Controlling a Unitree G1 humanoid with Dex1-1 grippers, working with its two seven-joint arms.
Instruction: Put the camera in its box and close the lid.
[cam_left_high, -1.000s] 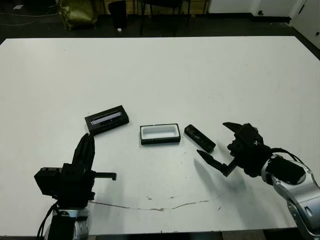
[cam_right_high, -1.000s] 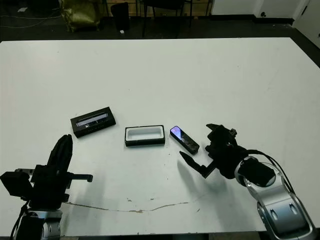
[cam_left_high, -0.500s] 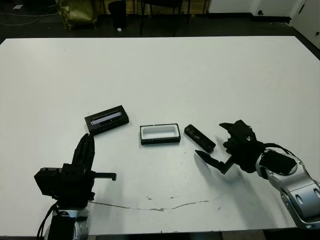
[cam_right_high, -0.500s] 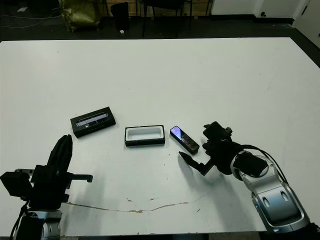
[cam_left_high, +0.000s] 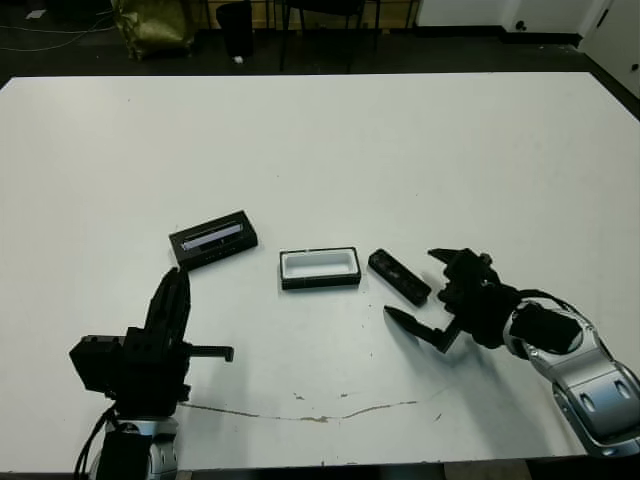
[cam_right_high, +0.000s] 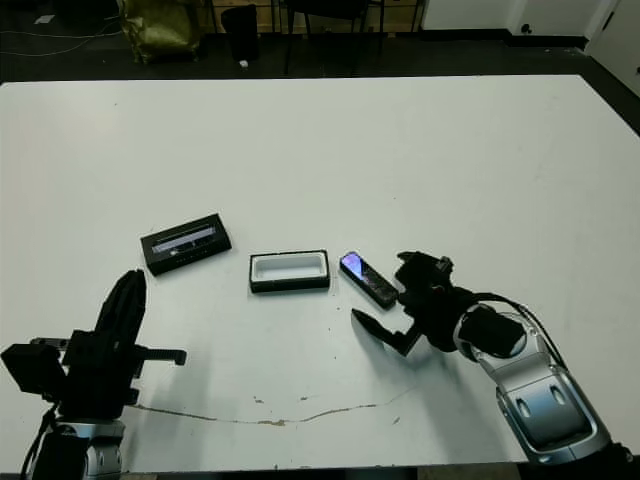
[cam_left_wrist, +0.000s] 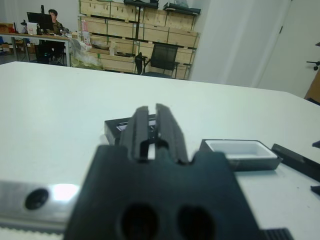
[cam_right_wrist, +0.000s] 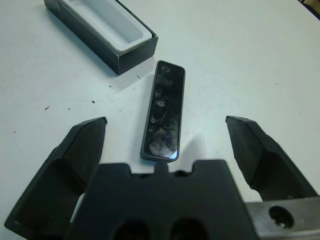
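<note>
The white lining has a long, rounded hollow, so the camera will nest flat with a white rim around it when I lower it in.
The slim black camera lies flat on the table, just right of the box, a shallow black tray with white lining. The lid, black with a glossy strip, lies to the left of the box. My right gripper is open, its fingers spread wide on either side of the camera's near end, not touching it. My left gripper is shut, low near the table's front left, short of the lid.
A faint crack line runs across the white table near the front edge. Beyond the far edge stand chairs and a yellow bag. A person sits at a distant desk in the left wrist view.
My right gripper has crept leftward toward the camera, its open fingers now flanking the camera's near end. The left arm, box, lid and camera have stayed put.
</note>
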